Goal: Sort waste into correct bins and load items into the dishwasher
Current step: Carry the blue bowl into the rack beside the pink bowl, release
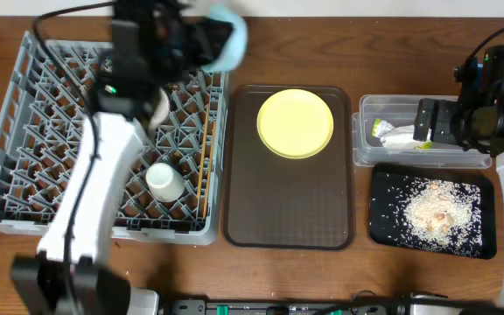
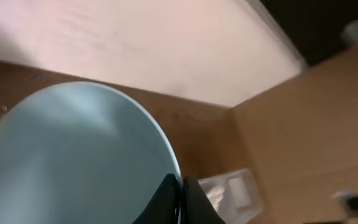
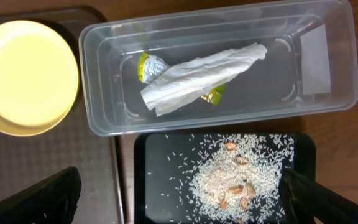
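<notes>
My left gripper is lowering the light blue bowl (image 1: 229, 38), which hangs on edge near the grey rack's open back corner (image 1: 203, 90). It should keep lowering the bowl until the rack's pegs hold it up.
My left gripper (image 2: 180, 202) is shut on the rim of the light blue bowl (image 2: 73, 162) and holds it above the back right corner of the grey dish rack (image 1: 11, 140); the bowl also shows in the overhead view (image 1: 226, 37). A small white cup (image 1: 164, 180) and the chopsticks (image 1: 204, 157) are in the rack. The yellow-green plate (image 1: 295, 122) sits on the brown tray (image 1: 287, 210). My right gripper (image 3: 179, 193) is open and empty above the black tray (image 3: 160, 162) of rice scraps (image 3: 235, 174). The clear tub (image 3: 104, 81) holds the napkin (image 3: 197, 74) and wrapper (image 3: 148, 65).
The wooden table (image 1: 392, 44) shows around the trays. The clear tub (image 1: 361, 131) and black tray (image 1: 388, 227) sit at the right, next to the brown tray. A white rounded object (image 1: 161, 107) lies in the rack beside my left arm.
</notes>
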`<state>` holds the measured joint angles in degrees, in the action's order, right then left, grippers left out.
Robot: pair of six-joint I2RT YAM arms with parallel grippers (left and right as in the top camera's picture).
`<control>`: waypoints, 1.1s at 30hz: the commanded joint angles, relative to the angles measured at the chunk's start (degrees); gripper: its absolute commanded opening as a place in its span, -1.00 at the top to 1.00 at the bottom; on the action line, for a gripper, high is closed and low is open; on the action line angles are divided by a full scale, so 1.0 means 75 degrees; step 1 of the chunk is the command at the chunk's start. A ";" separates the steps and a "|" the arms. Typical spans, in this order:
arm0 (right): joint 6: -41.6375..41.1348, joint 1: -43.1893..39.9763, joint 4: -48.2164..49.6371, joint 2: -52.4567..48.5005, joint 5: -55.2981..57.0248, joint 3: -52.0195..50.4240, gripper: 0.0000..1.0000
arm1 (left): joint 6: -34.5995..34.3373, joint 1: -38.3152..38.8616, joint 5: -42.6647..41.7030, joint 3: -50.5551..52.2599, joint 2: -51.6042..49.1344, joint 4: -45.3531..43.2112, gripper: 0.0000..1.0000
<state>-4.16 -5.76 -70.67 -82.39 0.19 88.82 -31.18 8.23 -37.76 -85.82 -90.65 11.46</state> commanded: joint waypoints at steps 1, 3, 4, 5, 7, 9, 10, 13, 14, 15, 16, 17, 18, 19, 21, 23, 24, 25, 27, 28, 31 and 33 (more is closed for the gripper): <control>-0.0096 -0.0076 -0.0003 -0.0017 -0.0003 0.0012 -0.98 | -0.2279 -0.1323 -0.3617 0.0047 -0.0944 -0.1244 0.85; -0.0099 -0.0076 -0.0003 -0.0017 -0.0003 0.0012 -0.99 | -0.3392 -0.1743 -0.4424 0.0047 -0.1603 -0.2186 0.85; -0.0096 -0.0076 -0.0003 -0.0017 0.0000 0.0012 -0.98 | -0.3727 -0.1842 -0.4642 0.0047 -0.1845 -0.2500 0.85; -0.0096 -0.0076 -0.0003 -0.0017 -0.0003 0.0012 -0.99 | -0.4013 -0.1915 -0.4814 0.0047 -0.2072 -0.2777 0.85; -0.0096 -0.0076 -0.0003 -0.0017 -0.0003 0.0012 -0.99 | -0.4753 -0.2031 -0.5214 0.0047 -0.2652 -0.3398 0.85; -0.0096 -0.0076 -0.0003 -0.0017 -0.0003 0.0012 -0.99 | -0.5208 -0.2084 -0.5458 0.0047 -0.3241 -0.3937 0.85; -0.0096 -0.0076 -0.0003 -0.0017 -0.0003 0.0012 -0.99 | -0.5208 -0.2081 -0.5464 0.0047 -0.3348 -0.3949 0.85; -0.0096 -0.0076 -0.0003 -0.0017 -0.0003 0.0012 -0.99 | -0.5202 -0.2081 -0.5464 0.0047 -0.3724 -0.3952 0.85; -0.0096 -0.0076 -0.0003 -0.0017 -0.0003 0.0012 -0.98 | -0.5202 -0.2081 -0.5464 0.0047 -0.3847 -0.3949 0.85; -0.0096 -0.0076 -0.0003 -0.0017 -0.0003 0.0012 -0.98 | -0.5199 -0.2081 -0.5461 0.0047 -0.3931 -0.3949 0.85; -0.0096 -0.0076 -0.0003 -0.0017 -0.0003 0.0012 -0.99 | -0.5196 -0.2081 -0.5461 0.0047 -0.4042 -0.3949 0.85; -0.0099 -0.0076 -0.0006 -0.0017 -0.0003 0.0012 -0.98 | -0.5196 -0.2084 -0.5461 0.0047 -0.4121 -0.3949 0.84; -0.0099 -0.0076 -0.0003 -0.0017 -0.0003 0.0012 -0.99 | -0.5193 -0.2095 -0.5455 0.0047 -0.4199 -0.3949 0.85; -0.0096 -0.0076 -0.0003 -0.0017 -0.0003 0.0012 -0.98 | -0.5193 -0.2113 -0.5455 0.0047 -0.4261 -0.3949 0.85; -0.0099 -0.0076 -0.0003 -0.0017 -0.0003 0.0012 -0.99 | -0.5112 -0.2171 -0.5453 0.0047 -0.4395 -0.3949 0.85; -0.0096 -0.0076 -0.0003 -0.0017 -0.0003 0.0012 -0.99 | -0.4954 -0.2256 -0.5455 0.0050 -0.4479 -0.3943 0.85; -0.0096 -0.0076 -0.0006 -0.0017 -0.0003 0.0012 -0.98 | -0.4849 -0.2314 -0.5453 0.0052 -0.4500 -0.3943 0.85; -0.0096 -0.0076 -0.0003 -0.0017 -0.0003 0.0012 -0.99 | -0.4762 -0.2378 -0.5450 0.0058 -0.4500 -0.3946 0.82; -0.0096 -0.0076 -0.0003 -0.0017 -0.0003 0.0012 -0.99 | -0.4736 -0.2486 -0.5455 0.0058 -0.4497 -0.3955 0.67; -0.0099 -0.0076 -0.0003 -0.0017 -0.0003 0.0012 -0.98 | -0.4736 -0.2565 -0.5455 0.0058 -0.4497 -0.3955 0.55; -0.0096 -0.0076 -0.0003 -0.0017 -0.0003 0.0012 -0.99 | -0.4669 -0.2841 -0.5455 0.0058 -0.4497 -0.3963 0.35; -0.0096 -0.0076 -0.0003 -0.0017 -0.0003 0.0012 -0.99 | -0.4680 -0.3034 -0.5455 0.0055 -0.4494 -0.4109 0.13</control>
<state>-4.16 -5.76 -70.70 -82.43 0.19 88.79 -67.42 -12.45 -78.04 -85.30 -123.90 -18.24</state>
